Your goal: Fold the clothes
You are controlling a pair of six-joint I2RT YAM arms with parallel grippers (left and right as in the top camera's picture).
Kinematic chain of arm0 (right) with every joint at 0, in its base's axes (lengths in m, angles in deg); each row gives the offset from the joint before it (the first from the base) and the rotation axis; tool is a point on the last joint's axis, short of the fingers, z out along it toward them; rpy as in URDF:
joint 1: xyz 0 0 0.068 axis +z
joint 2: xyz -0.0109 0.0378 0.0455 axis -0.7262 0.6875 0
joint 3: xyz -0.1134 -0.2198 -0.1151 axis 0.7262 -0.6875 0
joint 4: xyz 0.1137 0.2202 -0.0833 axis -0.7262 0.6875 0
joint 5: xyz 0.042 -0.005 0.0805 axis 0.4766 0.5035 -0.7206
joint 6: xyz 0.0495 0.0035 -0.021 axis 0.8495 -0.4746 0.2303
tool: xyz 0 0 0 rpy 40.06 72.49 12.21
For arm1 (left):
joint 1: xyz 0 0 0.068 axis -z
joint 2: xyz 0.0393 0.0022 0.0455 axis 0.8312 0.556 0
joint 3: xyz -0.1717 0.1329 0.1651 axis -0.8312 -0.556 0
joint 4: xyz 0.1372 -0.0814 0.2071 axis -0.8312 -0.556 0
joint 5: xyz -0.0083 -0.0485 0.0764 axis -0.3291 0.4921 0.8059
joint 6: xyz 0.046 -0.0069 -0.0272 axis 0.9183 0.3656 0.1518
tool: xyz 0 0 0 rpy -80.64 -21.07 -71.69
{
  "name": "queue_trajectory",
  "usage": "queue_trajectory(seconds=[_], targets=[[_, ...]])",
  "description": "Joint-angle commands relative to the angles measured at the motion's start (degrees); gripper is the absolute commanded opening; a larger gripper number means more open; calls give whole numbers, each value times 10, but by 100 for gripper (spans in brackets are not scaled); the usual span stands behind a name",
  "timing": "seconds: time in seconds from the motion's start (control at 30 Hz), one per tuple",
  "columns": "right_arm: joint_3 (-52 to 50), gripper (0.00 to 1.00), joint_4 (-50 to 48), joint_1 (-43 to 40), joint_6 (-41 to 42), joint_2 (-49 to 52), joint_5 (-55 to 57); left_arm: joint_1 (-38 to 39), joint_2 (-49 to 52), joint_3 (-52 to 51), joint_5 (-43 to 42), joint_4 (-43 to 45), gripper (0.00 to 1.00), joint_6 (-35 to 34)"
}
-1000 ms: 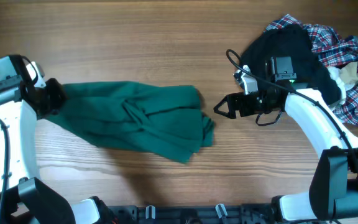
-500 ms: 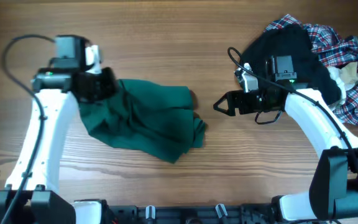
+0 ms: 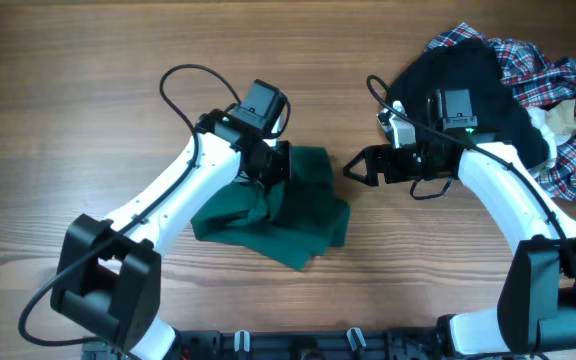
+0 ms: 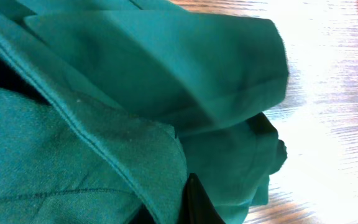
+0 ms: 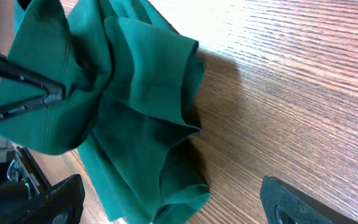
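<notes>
The fold in my left gripper reaches only partway across the dark green garment, so my right gripper should grab the fold's edge (image 3: 280,196) and pull it over the garment's uncovered end (image 3: 322,212).
The dark green garment (image 3: 286,215) lies bunched in the middle of the wooden table. My left gripper (image 3: 278,165) is shut on a fold of it at its upper edge and holds that fold over the rest of the cloth. The left wrist view is filled with green folds and a hemmed edge (image 4: 104,137), with one dark fingertip (image 4: 194,202) under the cloth. My right gripper (image 3: 358,170) is open and empty just right of the garment. The right wrist view shows the garment's right end (image 5: 135,118) on its left side and bare wood on its right.
A black garment (image 3: 468,80) and a red-blue-white plaid shirt (image 3: 558,120) lie heaped at the back right, beside my right arm. Bare wood table (image 3: 88,120) lies left of the green garment.
My left arm has swung from the far left to the middle, carrying the garment's left edge rightward over itself. The cloth is now bunched smaller. The right arm has held still.
</notes>
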Motion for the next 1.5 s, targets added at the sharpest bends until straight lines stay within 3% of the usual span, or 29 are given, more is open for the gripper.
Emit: queue_trajectory(seconds=[0.0,0.03,0.07,0.27,0.43,0.5,0.57,0.63,0.7,0.8,0.9,1.1,1.27,1.47], targets=[[-3,91,-3,2,2,9,3,20,2,9,-7,4,27,-20],[-3,91,-4,2,2,9,3,26,2,9,-7,4,97,-20],[-4,92,-5,2,2,9,3,26,2,9,-7,5,100,-20],[1,91,-21,2,0,8,1,-3,-43,34,-49,12,100,-20],[31,88,-29,4,-44,8,-42,-83,-189,40,-46,10,100,-34],[37,88,-45,40,-95,8,-50,-141,-248,40,-46,5,100,-34],[37,89,-83,92,-94,9,-11,-193,-278,40,-46,-5,100,-34],[37,94,-161,163,-45,10,74,-240,-290,40,-46,-37,100,-33],[37,94,-223,203,-19,14,85,-260,-284,40,-35,-72,100,-31],[37,88,-299,245,7,30,72,-262,-281,40,6,-90,100,-18],[37,86,-326,265,17,62,72,-262,-281,39,10,-91,100,-16],[37,72,-386,272,50,110,72,-262,-281,39,15,-91,100,0],[37,60,-391,272,67,111,60,-262,-280,39,15,-92,100,-1],[37,53,-364,280,76,113,24,-262,-278,38,15,-100,100,-1]])
